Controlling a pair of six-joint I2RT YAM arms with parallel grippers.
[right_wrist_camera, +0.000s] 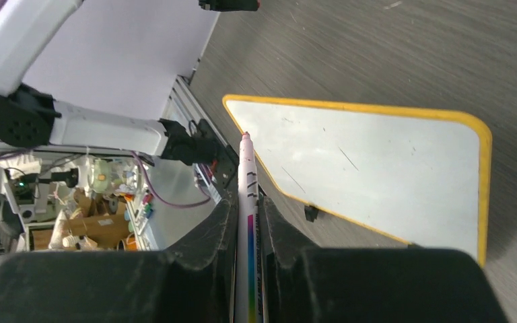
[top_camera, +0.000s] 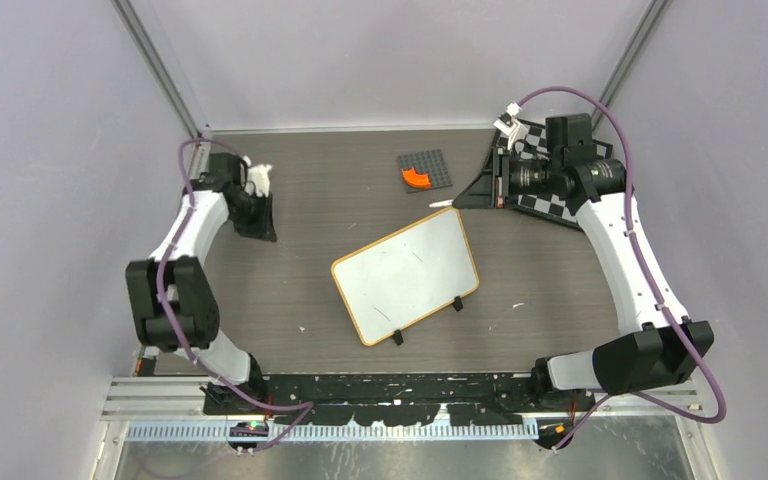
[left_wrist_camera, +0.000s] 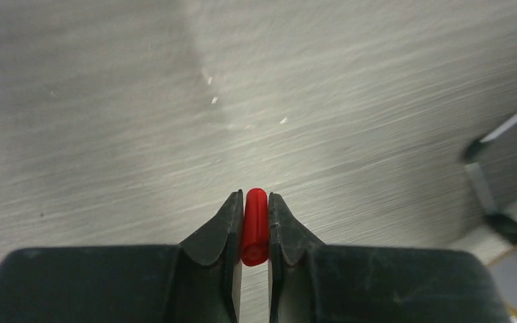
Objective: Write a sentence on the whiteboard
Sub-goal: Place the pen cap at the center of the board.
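Note:
I go on moving my left gripper to the tabletop (top_camera: 295,258) beside the whiteboard before I let go of the red marker cap there, because the marker's tip (right_wrist_camera: 246,136) is open and that spot is clear.
The whiteboard (top_camera: 405,275), orange-framed with two black feet, lies tilted at the table's middle. Its face (right_wrist_camera: 377,168) carries only faint grey streaks, and no sentence shows on it. My right gripper (top_camera: 472,194) hovers behind the board's far corner, shut on a white marker (right_wrist_camera: 248,182) with a rainbow stripe. The marker's red tip (top_camera: 443,204) points toward the board without touching it. My left gripper (top_camera: 260,215) is at the far left over bare table, shut on a small red marker cap (left_wrist_camera: 255,225).
A grey studded plate (top_camera: 425,168) with an orange piece (top_camera: 416,178) lies behind the board. A black-and-white chequered board (top_camera: 540,170) sits at the back right under the right arm. Walls close in the table on three sides.

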